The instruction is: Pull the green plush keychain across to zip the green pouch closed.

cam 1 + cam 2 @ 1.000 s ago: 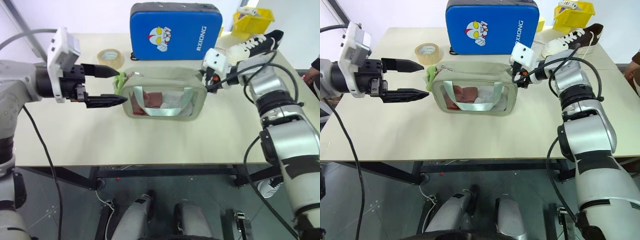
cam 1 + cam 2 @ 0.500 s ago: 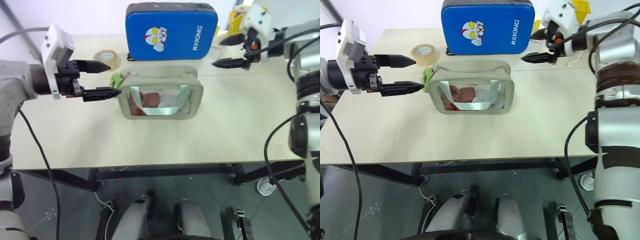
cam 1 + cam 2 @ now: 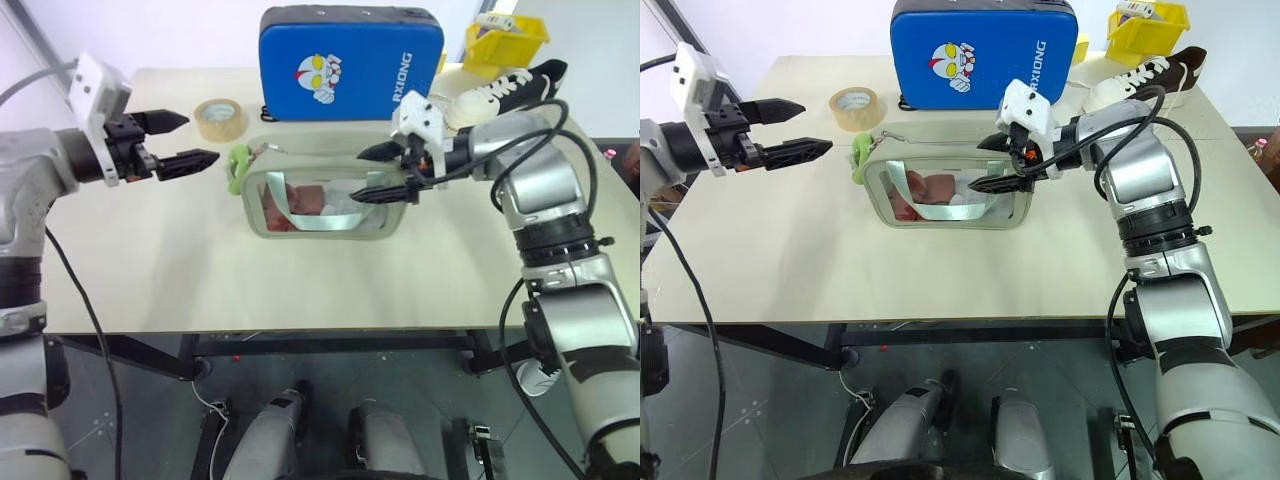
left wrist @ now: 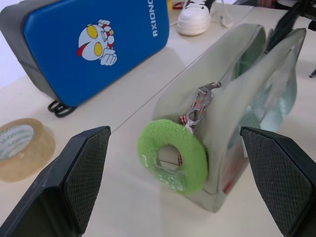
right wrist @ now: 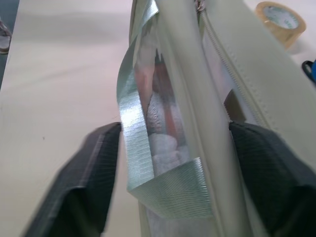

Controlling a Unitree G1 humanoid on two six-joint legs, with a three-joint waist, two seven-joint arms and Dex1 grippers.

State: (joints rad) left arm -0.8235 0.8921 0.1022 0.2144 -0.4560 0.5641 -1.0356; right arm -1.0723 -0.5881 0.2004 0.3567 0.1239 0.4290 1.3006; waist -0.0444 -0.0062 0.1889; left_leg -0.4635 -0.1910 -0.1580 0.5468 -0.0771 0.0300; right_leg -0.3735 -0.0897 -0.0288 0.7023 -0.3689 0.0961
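The green plush keychain [image 3: 238, 168] is hanging off the pouch's end, far from the robot's right gripper, so the left gripper should first move the keychain onto the pouch's top [image 3: 298, 149].
The green pouch [image 3: 325, 200] stands upright mid-table, its clear window showing red and white contents. The green plush keychain [image 3: 238, 168] hangs from the zipper pull at the pouch's left end. My left gripper [image 3: 200, 137] is open and hovers a short way left of the keychain, pointing at it. In the left wrist view the fuzzy ring [image 4: 192, 148] sits between the fingers [image 4: 74, 173], apart from both. My right gripper [image 3: 365, 176] is open and straddles the pouch's right end. One of its fingers [image 5: 74, 187] is inside the open pouch, the other in front of its front wall [image 5: 197, 98].
A blue cartoon-printed case [image 3: 350, 60] stands right behind the pouch. A tan tape roll [image 3: 220, 118] lies at the back left, near my left gripper. A shoe [image 3: 505, 88] and a yellow bin [image 3: 505, 40] sit at the back right.
My right gripper came down and left from the table's back right onto the pouch's right end, and its fingers narrowed. My left gripper drew back a little from the keychain.
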